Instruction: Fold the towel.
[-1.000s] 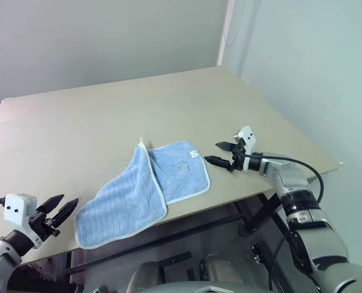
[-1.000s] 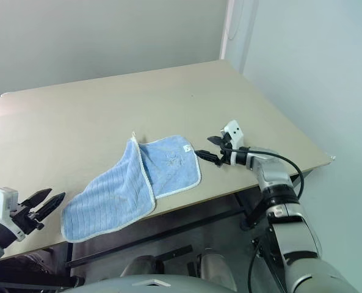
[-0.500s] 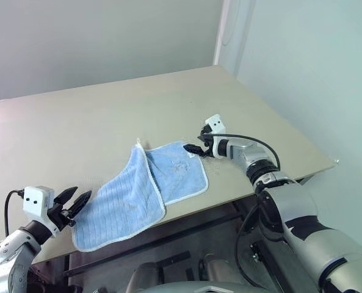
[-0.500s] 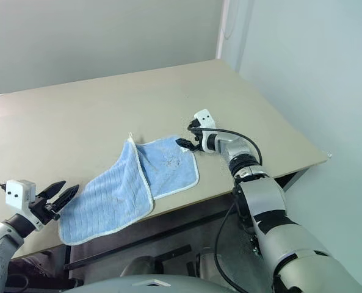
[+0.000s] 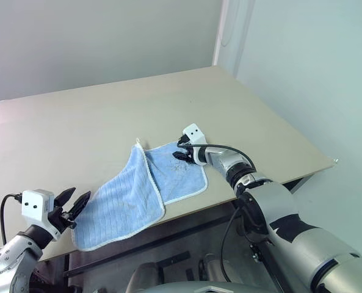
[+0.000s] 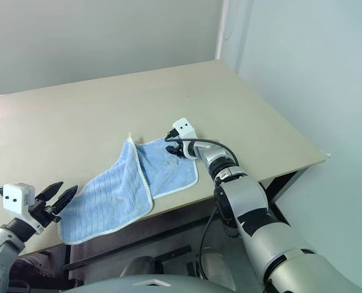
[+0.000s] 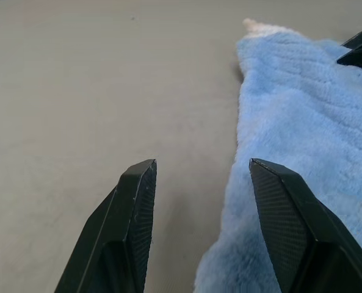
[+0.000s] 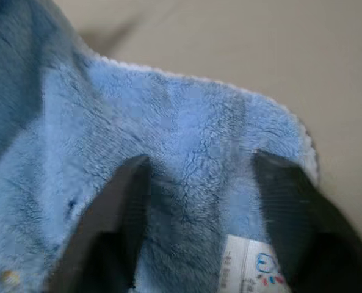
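Observation:
My grippers will lift the light blue towel (image 5: 123,201) between them, and it will open into a wide sheet, because the white edging (image 5: 151,175) slants across the lap.
The light blue towel (image 5: 135,195) lies near the table's front edge, its left part lapped over the right part, white edging showing. My right gripper (image 5: 179,150) rests on the towel's far right corner, fingers apart and pressed into the pile (image 8: 193,183), with the white tag (image 8: 249,268) just below them. My left gripper (image 5: 74,203) hovers open at the towel's near left corner. In the left wrist view its fingers (image 7: 138,201) stand apart, the towel's edge (image 7: 290,122) by one of them.
The beige table (image 5: 77,116) stretches bare behind and to the left of the towel. Its front edge runs under the near left part of the towel, and its right corner (image 5: 334,162) lies past my right arm. Grey walls stand behind.
My right gripper has swung left from beside the towel onto its far right corner, and its fingers have drawn closer together. The left gripper has stayed by the near left corner.

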Robot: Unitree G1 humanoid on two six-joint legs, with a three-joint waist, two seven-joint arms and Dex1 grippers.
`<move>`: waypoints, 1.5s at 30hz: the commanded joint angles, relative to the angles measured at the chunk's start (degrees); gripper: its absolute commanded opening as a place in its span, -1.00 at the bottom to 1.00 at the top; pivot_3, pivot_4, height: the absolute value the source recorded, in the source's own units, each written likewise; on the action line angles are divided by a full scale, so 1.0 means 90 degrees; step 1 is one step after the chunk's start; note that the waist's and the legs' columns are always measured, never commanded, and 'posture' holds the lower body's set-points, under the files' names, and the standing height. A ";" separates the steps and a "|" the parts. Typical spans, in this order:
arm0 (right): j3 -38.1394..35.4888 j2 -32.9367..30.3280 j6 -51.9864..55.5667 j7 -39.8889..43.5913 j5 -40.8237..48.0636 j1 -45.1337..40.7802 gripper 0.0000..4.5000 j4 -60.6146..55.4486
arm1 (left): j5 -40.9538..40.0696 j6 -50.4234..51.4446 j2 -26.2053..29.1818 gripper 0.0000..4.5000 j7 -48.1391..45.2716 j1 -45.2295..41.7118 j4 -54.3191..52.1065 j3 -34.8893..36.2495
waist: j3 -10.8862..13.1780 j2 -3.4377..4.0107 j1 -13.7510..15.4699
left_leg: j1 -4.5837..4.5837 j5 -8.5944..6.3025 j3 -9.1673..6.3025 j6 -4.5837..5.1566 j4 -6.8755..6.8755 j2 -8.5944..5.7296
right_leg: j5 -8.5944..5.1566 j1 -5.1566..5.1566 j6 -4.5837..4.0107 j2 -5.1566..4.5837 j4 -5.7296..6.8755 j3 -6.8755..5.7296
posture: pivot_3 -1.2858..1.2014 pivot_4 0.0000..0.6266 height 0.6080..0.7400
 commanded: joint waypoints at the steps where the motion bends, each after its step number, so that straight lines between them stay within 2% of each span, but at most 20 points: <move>1: -0.0116 -0.0062 0.0026 -0.0110 -0.0056 -0.0243 -0.45 -0.0018 | -0.0005 -0.0168 0.0057 0.14 0.0053 -0.0001 -0.0270 0.0199 | -0.0001 -0.0001 -0.0008 | 0.0000 0.0000 0.0001 0.0000 0.0000 0.0000 | 0.0000 0.0000 0.0000 0.0000 0.0000 0.0000 | 0.03 -1.00 1.00; 4: -0.0142 -0.0151 -0.0016 0.0028 -0.0073 -0.0224 -0.98 -0.0038 | -0.0018 -0.0185 0.0083 0.14 0.0043 0.0030 -0.0259 0.0200 | 0.0000 0.0000 -0.0007 | 0.0001 0.0000 0.0000 0.0000 -0.0002 0.0000 | 0.0000 0.0000 0.0000 0.0002 0.0000 0.0000 | 0.03 -1.00 1.00; 16: -0.0238 -0.0562 0.0455 0.1756 0.0168 -0.0090 -0.99 -0.0301 | -0.0060 -0.0051 0.0356 0.14 -0.0169 -0.0218 -0.0105 0.0099 | 0.0000 0.0001 -0.0011 | 0.0002 0.0000 0.0000 0.0001 -0.0002 -0.0001 | -0.0001 0.0000 0.0001 0.0006 0.0002 -0.0001 | 0.03 -1.00 1.00; 24: -0.0153 -0.1148 0.0977 0.2951 0.0315 0.0345 -0.99 -0.1074 | -0.0115 0.0005 0.0472 0.14 -0.0311 -0.0303 -0.0045 0.0125 | 0.0001 0.0001 0.0008 | 0.0000 0.0000 0.0000 0.0001 -0.0001 -0.0003 | -0.0001 0.0001 0.0002 0.0004 0.0001 -0.0001 | 0.03 -1.00 1.00; 27: -0.0200 -0.1418 0.1703 0.3623 0.0632 0.0516 -0.73 -0.1919 | -0.0107 0.0008 0.0484 0.14 -0.0348 -0.0344 0.0014 0.0123 | 0.0001 0.0001 0.0003 | 0.0000 0.0000 0.0001 0.0001 0.0000 -0.0004 | -0.0001 0.0000 0.0002 0.0002 0.0000 0.0000 | 0.03 -1.00 1.00; 33: 0.0308 -0.1931 0.3513 0.4284 0.0952 0.1270 0.20 -0.4378 | -0.0100 0.0026 0.0508 0.14 -0.0416 -0.0399 0.0077 0.0102 | 0.0001 0.0002 0.0008 | 0.0000 0.0000 0.0001 0.0000 -0.0002 -0.0002 | -0.0016 -0.0010 0.0023 0.0007 0.0010 0.0000 | 0.03 -1.00 1.00; 36: 0.0277 -0.1915 0.3644 0.3862 0.1013 0.1467 0.68 -0.4631 | -0.0071 0.0011 0.0510 0.14 -0.0434 -0.0466 0.0159 0.0051 | 0.0001 0.0001 0.0006 | -0.0001 0.0000 0.0001 0.0000 0.0000 -0.0001 | -0.0017 -0.0016 0.0021 0.0007 0.0017 0.0000 | 0.03 -1.00 1.00; 41: -0.0312 -0.1555 0.2458 0.2652 0.1157 0.1105 0.68 -0.3288 | 0.0002 -0.0013 0.0479 0.14 -0.0409 -0.0608 0.0252 -0.0090 | 0.0000 -0.0003 0.0001 | -0.0001 0.0000 0.0003 -0.0001 0.0007 -0.0003 | -0.0015 -0.0018 0.0020 0.0007 0.0022 0.0000 | 0.03 -1.00 1.00; 45: -0.0535 -0.1366 0.1617 0.2274 0.1228 0.0636 0.68 -0.2234 | 0.0007 -0.0007 0.0495 0.14 -0.0414 -0.0644 0.0279 -0.0084 | 0.0002 0.0000 -0.0011 | -0.0007 0.0000 0.0006 0.0000 0.0001 -0.0003 | -0.0014 -0.0025 0.0018 0.0006 0.0021 0.0002 | 0.03 -1.00 1.00</move>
